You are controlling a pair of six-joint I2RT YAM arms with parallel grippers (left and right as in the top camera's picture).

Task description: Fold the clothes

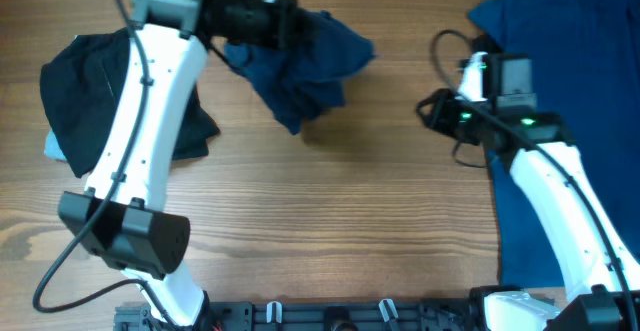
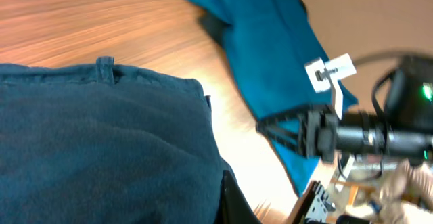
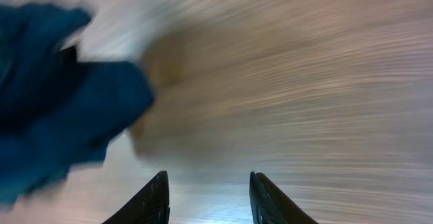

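The dark navy shorts (image 1: 300, 76) hang bunched from my left gripper, so I should lay them down first, then my right gripper should pull the side (image 1: 358, 53) facing it.
The dark navy shorts (image 1: 305, 66) hang bunched at the back of the table, with my left gripper (image 1: 288, 23) shut on their upper part. In the left wrist view the shorts (image 2: 101, 143) fill the left side, a belt loop showing on the waistband, and one dark finger (image 2: 233, 204) pokes out beside the fabric. My right gripper (image 1: 432, 111) hovers over bare wood to the right of the shorts. Its fingers stand open with nothing between them (image 3: 208, 178). The shorts (image 3: 61, 116) show blurred at the left of that view.
A black garment (image 1: 100, 91) lies at the left under my left arm, with a pale blue piece (image 1: 50, 147) peeking from beneath it. A brighter blue garment (image 1: 560, 31) covers the right side, running down under my right arm. The front edge holds a rail (image 1: 330, 316).
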